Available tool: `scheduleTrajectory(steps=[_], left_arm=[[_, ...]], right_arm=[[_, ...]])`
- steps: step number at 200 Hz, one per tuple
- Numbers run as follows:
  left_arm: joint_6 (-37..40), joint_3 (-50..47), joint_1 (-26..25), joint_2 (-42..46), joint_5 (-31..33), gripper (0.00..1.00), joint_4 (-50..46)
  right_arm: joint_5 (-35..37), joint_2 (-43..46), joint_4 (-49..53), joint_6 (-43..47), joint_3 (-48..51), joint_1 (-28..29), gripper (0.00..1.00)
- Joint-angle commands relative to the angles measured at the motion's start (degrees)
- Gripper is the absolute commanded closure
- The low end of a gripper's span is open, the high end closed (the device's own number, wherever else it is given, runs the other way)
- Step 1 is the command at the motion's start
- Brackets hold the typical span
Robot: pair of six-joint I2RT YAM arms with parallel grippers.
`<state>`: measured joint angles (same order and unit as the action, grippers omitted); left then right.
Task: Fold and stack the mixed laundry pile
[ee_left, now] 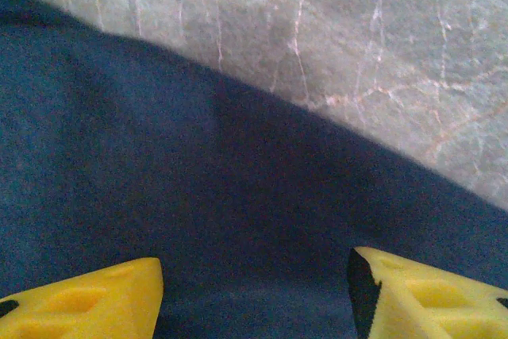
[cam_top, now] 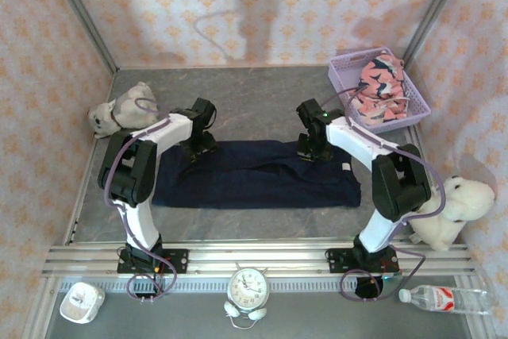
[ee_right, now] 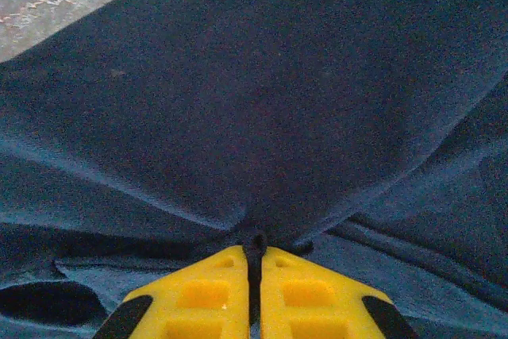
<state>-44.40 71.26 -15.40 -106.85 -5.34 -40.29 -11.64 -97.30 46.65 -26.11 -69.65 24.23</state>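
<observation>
Next, my right gripper opens and moves to the garment's far corner (cam_top: 346, 159) by the white label, because its pinch bunches up the navy garment (ee_right: 252, 226) away from the garment's corner.
The large dark navy garment (cam_top: 254, 174) lies spread in a long flat band across the middle of the grey table (cam_top: 262, 101). My left gripper (cam_top: 198, 148) stands open over its far left edge, yellow fingers apart above navy cloth (ee_left: 159, 156) with nothing between them (ee_left: 254, 260). My right gripper (cam_top: 309, 151) is at the far right edge, shut on a pinch of the navy garment (ee_right: 254, 101); folds pucker toward its fingertips (ee_right: 254, 245). The salmon-pink printed garment (cam_top: 379, 85) lies bunched in the lavender basket (cam_top: 343, 65) at the back right.
A grey plush toy (cam_top: 119, 109) sits at the back left and a white plush toy (cam_top: 452, 208) at the right edge. Along the front, beyond the metal rail (cam_top: 254, 260), are an alarm clock (cam_top: 248, 287), a water bottle (cam_top: 440, 299) and a small white object (cam_top: 81, 302).
</observation>
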Motion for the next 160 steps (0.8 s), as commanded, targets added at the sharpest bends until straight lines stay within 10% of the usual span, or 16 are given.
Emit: scheduleTrajectory(steps=[1,24,50,130,160], left_arm=[[1.98,2.38,0.39,-3.1,4.96,0.36,-1.27],[1.69,2.92,2.52,-5.79,4.49,0.36,-1.35],[3.01,3.17,4.37,-6.27,4.64,0.36,-2.38],[3.17,3.15,5.01,-6.35,4.55,0.36,-3.73],[2.81,3.04,4.96,-6.62,4.44,0.37,-3.93]], right_arm=[[3.01,0.09,0.28,0.29,-1.37,-0.15,0.86],[3.03,-0.33,-0.07,0.39,-1.02,-0.09,0.6],[2.11,-0.91,-1.53,0.44,-0.7,-0.12,0.58],[-0.3,-4.94,-4.82,1.69,-2.92,-0.14,1.0],[-0.7,-1.93,-4.28,2.69,-3.33,-0.17,1.0]])
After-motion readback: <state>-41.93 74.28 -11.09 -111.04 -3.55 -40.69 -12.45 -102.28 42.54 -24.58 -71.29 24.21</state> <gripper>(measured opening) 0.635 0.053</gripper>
